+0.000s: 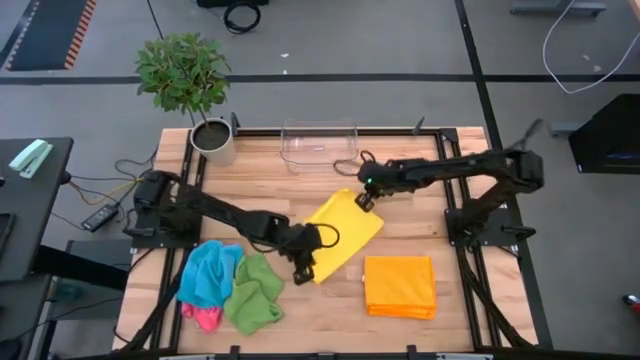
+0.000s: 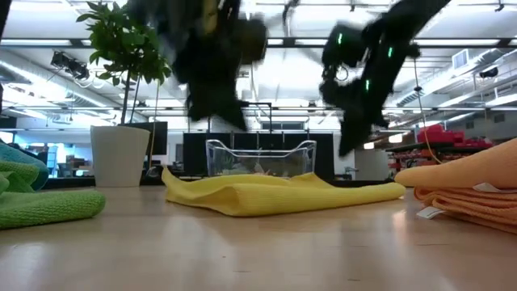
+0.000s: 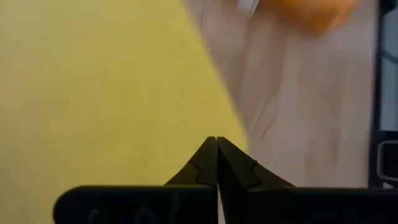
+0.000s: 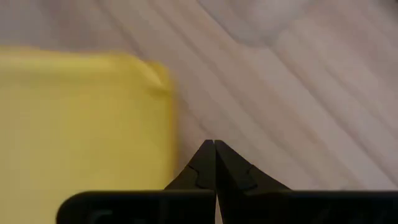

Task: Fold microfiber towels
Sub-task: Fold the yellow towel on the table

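Observation:
The yellow towel (image 1: 347, 226) is at a slant to the table's near edge, so my left gripper and right gripper should work its opposite edges (image 1: 314, 216) to turn it straight before they fold it further.
A yellow microfiber towel (image 1: 345, 232) lies on the wooden table near its middle; in the low view the yellow towel (image 2: 275, 194) shows layers lying one on another. My left gripper (image 1: 303, 272) is shut and hovers over the towel's near left edge (image 3: 186, 93), with nothing between its fingers. My right gripper (image 1: 363, 200) is shut above bare wood beside the towel's far corner (image 4: 149, 68). The low view shows both raised clear of the cloth. A folded orange stack (image 1: 400, 285) rests at the near right. Blue (image 1: 208, 272), green (image 1: 252, 295) and pink (image 1: 205, 318) towels lie crumpled at the near left.
A clear plastic bin (image 1: 320, 145) stands at the table's far edge, behind the yellow towel. A potted plant (image 1: 195, 85) stands at the far left corner. Bare wood (image 1: 300, 325) shows along the near edge between the crumpled towels and the orange stack.

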Robot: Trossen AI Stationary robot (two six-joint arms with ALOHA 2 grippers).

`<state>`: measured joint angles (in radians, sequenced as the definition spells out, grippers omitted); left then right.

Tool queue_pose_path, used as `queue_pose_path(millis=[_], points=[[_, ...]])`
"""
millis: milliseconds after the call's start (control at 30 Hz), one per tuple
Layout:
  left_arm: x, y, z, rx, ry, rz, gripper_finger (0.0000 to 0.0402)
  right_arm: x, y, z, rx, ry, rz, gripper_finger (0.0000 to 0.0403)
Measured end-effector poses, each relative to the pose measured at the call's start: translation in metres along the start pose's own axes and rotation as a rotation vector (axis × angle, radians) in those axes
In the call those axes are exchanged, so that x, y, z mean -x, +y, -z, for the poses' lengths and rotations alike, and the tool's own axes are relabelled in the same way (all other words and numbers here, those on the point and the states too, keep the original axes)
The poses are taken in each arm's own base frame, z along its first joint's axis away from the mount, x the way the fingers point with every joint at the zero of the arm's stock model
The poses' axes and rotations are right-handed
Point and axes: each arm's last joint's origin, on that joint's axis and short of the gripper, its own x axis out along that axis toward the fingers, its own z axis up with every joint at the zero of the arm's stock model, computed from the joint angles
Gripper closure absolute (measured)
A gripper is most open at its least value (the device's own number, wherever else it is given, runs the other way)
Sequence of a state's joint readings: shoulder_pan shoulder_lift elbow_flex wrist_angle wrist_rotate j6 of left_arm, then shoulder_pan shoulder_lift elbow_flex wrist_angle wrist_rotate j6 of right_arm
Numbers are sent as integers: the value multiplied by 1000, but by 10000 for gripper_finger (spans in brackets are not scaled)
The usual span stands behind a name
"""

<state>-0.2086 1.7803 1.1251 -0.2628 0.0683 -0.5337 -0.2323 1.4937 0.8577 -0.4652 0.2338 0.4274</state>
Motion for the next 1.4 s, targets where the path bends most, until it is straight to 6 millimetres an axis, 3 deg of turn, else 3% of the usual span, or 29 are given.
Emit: queue_pose_path(millis=[133, 233, 367, 500, 733, 900, 1033, 1167, 1300, 1400], points=[[48, -3, -22, -124, -104, -226, 395, 43, 19, 6, -35, -5, -170, 400], [64, 13, -19, -147, -127, -296, 397, 52, 44, 27, -58, -15, -239, 400], [38, 52, 22, -97, -18, -200, 398, 28, 68, 53, -120, 28, -223, 400], [22, 68, 50, 1, -55, -55, 398, 7, 81, 69, -163, 79, -164, 400], [8, 81, 79, 92, -12, -108, 398, -18, 79, 77, -110, 166, -64, 400], [-5, 62, 83, 148, -61, -37, 398, -21, 55, 65, -32, 198, -1, 400], [-18, 36, 68, 174, -157, 72, 398, -17, 25, 48, -9, 203, 43, 400], [-19, 14, 37, 130, -281, 139, 398, 6, 8, 24, -42, 130, -17, 400], [16, 8, 10, 22, -364, 41, 398, 34, 16, 26, -139, 59, -124, 400], [36, 23, 17, -43, -310, -134, 398, 37, 42, 41, -168, 32, -203, 400]])
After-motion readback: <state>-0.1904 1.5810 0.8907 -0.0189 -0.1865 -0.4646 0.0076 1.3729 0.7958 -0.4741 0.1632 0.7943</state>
